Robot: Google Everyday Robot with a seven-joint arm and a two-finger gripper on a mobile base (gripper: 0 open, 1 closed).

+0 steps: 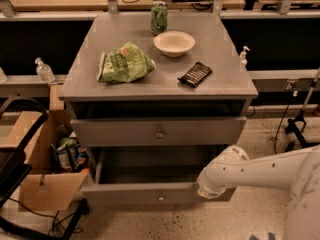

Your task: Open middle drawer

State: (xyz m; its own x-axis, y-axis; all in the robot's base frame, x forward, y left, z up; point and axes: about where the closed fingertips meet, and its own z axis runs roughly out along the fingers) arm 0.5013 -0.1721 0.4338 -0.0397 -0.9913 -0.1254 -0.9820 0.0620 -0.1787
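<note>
The robot's gripper is at the middle drawer's front edge [186, 188] with clear floor ahead [160, 220], so it should go on pulling until the drawer is wide open before it lets go.
The grey cabinet [90, 86] shows two drawer fronts. The upper drawer [115, 132], with a small round knob [159, 132], stands slightly out under the top. Below it the middle drawer [130, 194] is pulled well out; its dark inside shows and its knob [160, 197] faces me. My white arm [260, 169] comes in from the right. My gripper [204, 190] is at the right part of the middle drawer's front edge, mostly hidden behind the wrist. No third drawer front is in view.
On the cabinet top lie a green chip bag [122, 63], a white bowl [174, 43], a green can [159, 17] and a dark packet [195, 74]. An open cardboard box [37, 194] and a black frame [12, 169] stand at the left. Cables lie on the floor.
</note>
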